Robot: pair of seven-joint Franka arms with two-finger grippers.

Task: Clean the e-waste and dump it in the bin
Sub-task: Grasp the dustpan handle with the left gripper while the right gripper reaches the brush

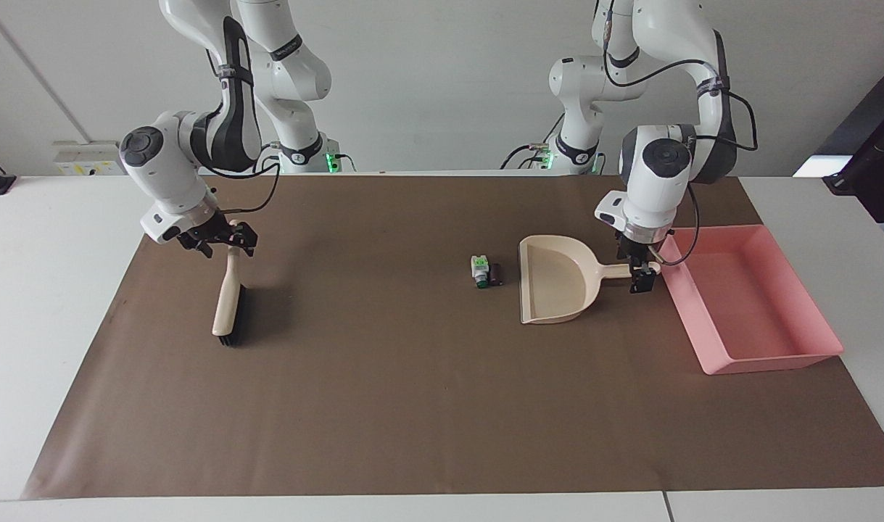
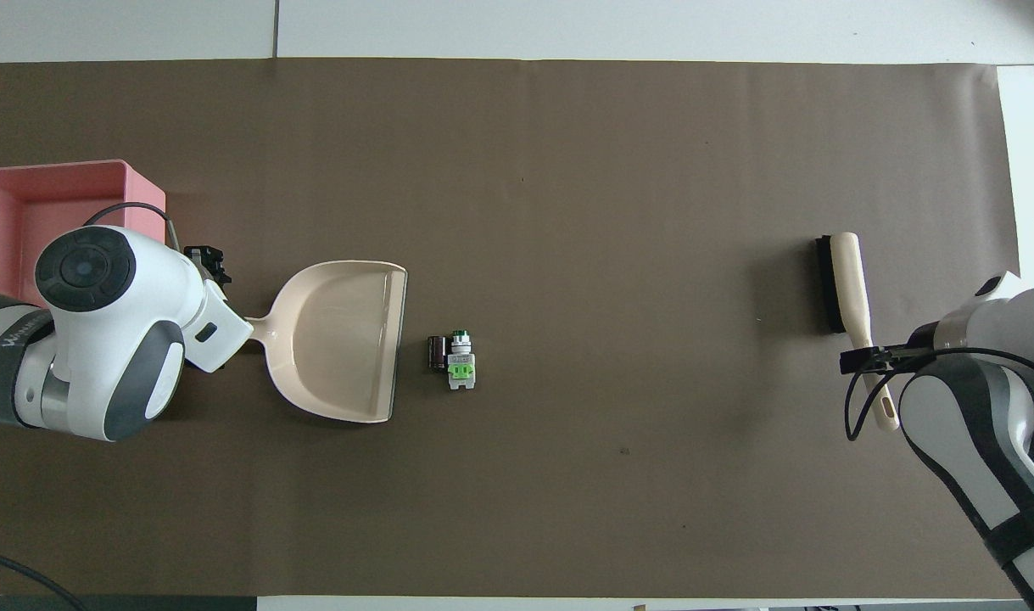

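I expect the dark block (image 2: 438,352) to come apart when I sweep it and the white-and-green component into the dustpan, because the two meet at a plain seam (image 2: 448,353).
The e-waste lies mid-table: a white-and-green component (image 1: 478,270) and, touching it, a small dark block (image 1: 495,274), both just off the open mouth of the beige dustpan (image 1: 558,286). They also show in the overhead view, the component (image 2: 461,365) and the block (image 2: 436,353). The pink bin (image 1: 768,359) stands at the left arm's end, beside the dustpan's handle. My left gripper (image 1: 639,272) is open and low, one finger on each side of the handle's end. My right gripper (image 1: 222,244) is open at the top of the brush (image 1: 228,304) handle.
A brown mat (image 1: 412,406) covers most of the white table. The brush lies at the right arm's end, its handle pointing toward the robots. The dustpan's handle points at the bin's wall (image 2: 148,199).
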